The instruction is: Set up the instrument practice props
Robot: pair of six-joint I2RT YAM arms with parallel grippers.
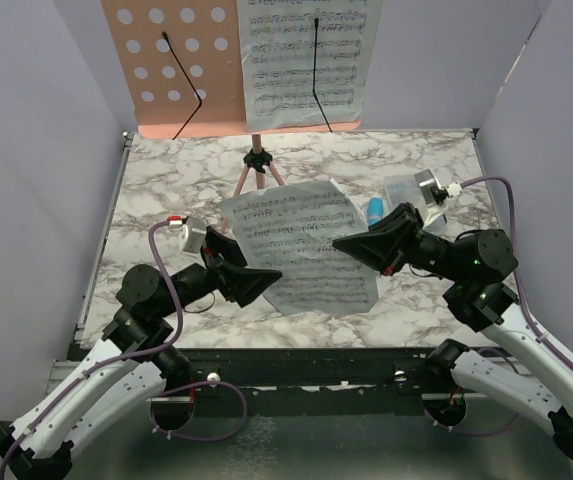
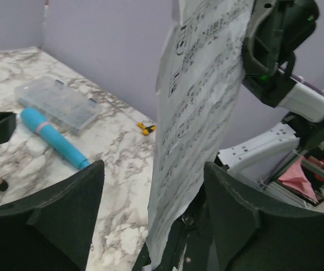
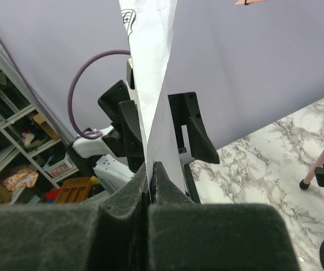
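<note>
The black clip (image 1: 183,68) lies across the music stand's empty half (image 1: 158,90), so the robot's right gripper should take the page there by itself while the left gripper goes to the clip.
The pink hole-dotted music stand (image 1: 171,75) stands at the back on thin tripod legs (image 1: 256,170). One sheet-music page (image 1: 301,55) rests on its right half. A second page (image 1: 301,250) hangs above the middle of the table. My right gripper (image 1: 344,243) is shut on its right edge, and the paper is pinched between the fingertips (image 3: 150,170). My left gripper (image 1: 263,277) stands open at the page's lower left edge. That edge (image 2: 198,107) hangs between its spread fingers (image 2: 65,214), touching neither. The blue toy microphone (image 1: 376,208) lies on the table beside the right arm.
A clear plastic compartment box (image 1: 408,190) sits at the right, just behind the microphone (image 2: 54,138). A small yellow piece (image 2: 146,129) lies by the right wall. Grey walls close in the left, right and back. A pink tripod foot (image 3: 306,183) rests on the marble.
</note>
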